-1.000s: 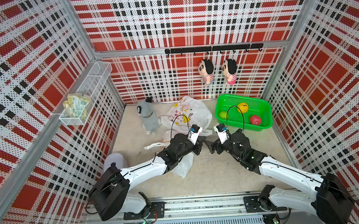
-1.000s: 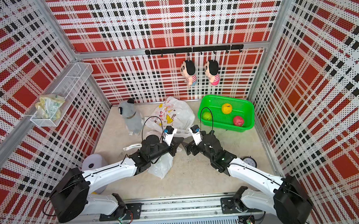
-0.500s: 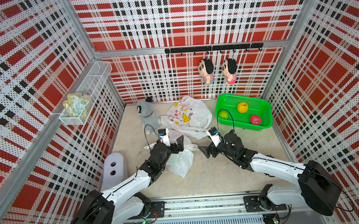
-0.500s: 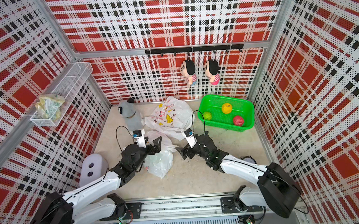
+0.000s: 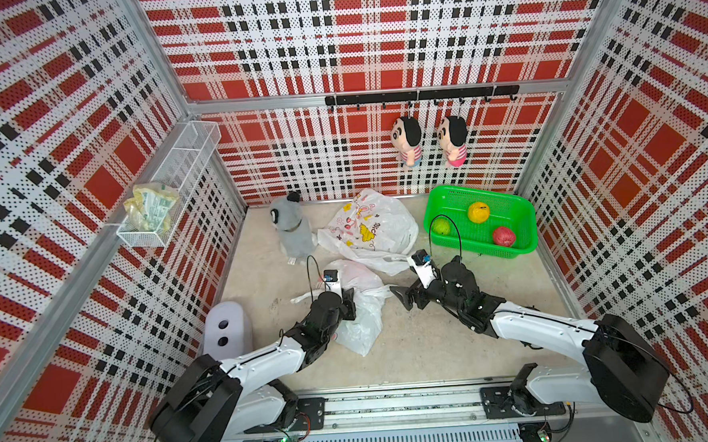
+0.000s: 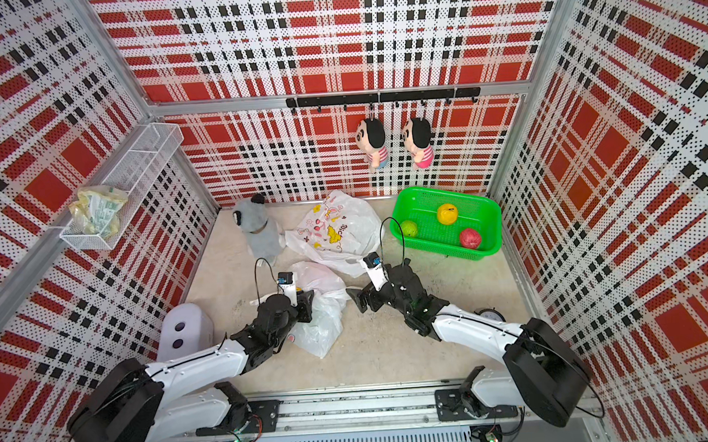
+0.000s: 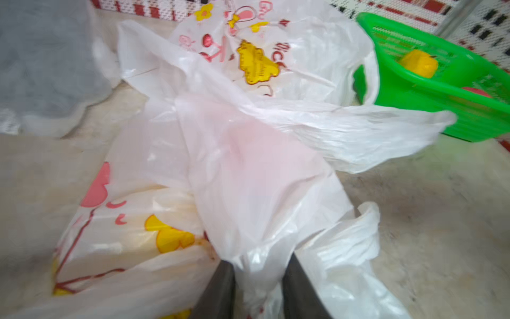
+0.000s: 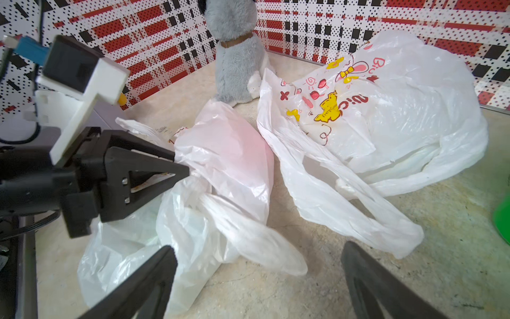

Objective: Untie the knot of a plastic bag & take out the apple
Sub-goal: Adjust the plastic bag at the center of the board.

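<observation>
My right gripper should hold the loose handle's base (image 8: 225, 215) before my left gripper takes a new grip on the bag's film, because my left gripper covers the bag's bunched neck (image 8: 197, 180) beside the knot.
The plastic bag (image 5: 359, 309) (image 6: 322, 315) lies crumpled on the floor in front of me, thin white film with pink and yellow prints (image 7: 165, 237). Its neck is twisted into a knot (image 8: 200, 193). A pink tint shows through the film (image 8: 234, 143) (image 7: 248, 154); the apple itself is hidden. My left gripper (image 5: 349, 299) (image 7: 258, 265) (image 8: 176, 171) is shut on a bunch of the bag's plastic beside the knot. My right gripper (image 5: 400, 297) (image 6: 355, 300) (image 8: 259, 248) stands open just right of the bag, over bare floor, with a loose handle end near it.
A second printed bag (image 5: 369, 229) (image 8: 386, 116) lies flat behind. A green basket (image 5: 483, 253) at the back right holds three fruits. A grey plush (image 5: 290, 225) stands at the back left, and a white device (image 5: 227, 328) sits by the left wall.
The left gripper has moved left to the near bag, while the right has barely moved. The left gripper stood open half a second ago and now pinches the near bag. The right stays open.
</observation>
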`<state>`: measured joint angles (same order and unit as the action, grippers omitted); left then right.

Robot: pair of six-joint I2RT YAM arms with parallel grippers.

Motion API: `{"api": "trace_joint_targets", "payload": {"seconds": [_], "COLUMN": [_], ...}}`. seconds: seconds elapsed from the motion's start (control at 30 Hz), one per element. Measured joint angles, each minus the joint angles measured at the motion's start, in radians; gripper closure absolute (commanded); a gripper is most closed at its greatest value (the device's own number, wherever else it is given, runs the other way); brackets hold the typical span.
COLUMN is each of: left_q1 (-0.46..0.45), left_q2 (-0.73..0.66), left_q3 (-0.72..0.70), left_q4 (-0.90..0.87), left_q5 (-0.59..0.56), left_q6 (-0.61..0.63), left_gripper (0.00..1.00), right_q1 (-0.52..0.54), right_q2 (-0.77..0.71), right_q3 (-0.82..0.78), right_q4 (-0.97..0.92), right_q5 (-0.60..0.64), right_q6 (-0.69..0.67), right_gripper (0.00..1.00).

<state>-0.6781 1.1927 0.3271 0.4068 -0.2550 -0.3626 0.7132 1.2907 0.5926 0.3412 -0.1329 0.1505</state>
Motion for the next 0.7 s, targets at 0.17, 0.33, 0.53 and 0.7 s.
{"api": "trace_joint_targets", "payload": {"seconds": [0.17, 0.33, 0.53, 0.7], "left_q1": [-0.05, -0.07, -0.071, -0.047], "left_q2": [0.026, 0.094, 0.167, 0.232], "left_q3": [0.058, 0.212, 0.359, 0.405], "left_q4": [0.017, -0.003, -0.108, -0.174], "left_q5": [0.1, 0.312, 0.52, 0.653], "left_q6": [0.132, 0.312, 0.509, 0.621], "left_gripper": [0.96, 0.97, 1.0, 0.99], "right_q1": [0.0, 0.0, 0.0, -0.001], "right_q2": [-0.068, -0.199, -0.333, -0.36], "right_q3": [-0.003, -0.052, -0.114, -0.122], "right_q4": [-0.035, -0.069, -0.151, -0.187], "right_q5": [0.04, 0.069, 0.076, 0.093], "right_q6": [-0.007, -0.032, -0.069, -0.082], "right_gripper": [0.02, 0.01, 0.01, 0.05]}}
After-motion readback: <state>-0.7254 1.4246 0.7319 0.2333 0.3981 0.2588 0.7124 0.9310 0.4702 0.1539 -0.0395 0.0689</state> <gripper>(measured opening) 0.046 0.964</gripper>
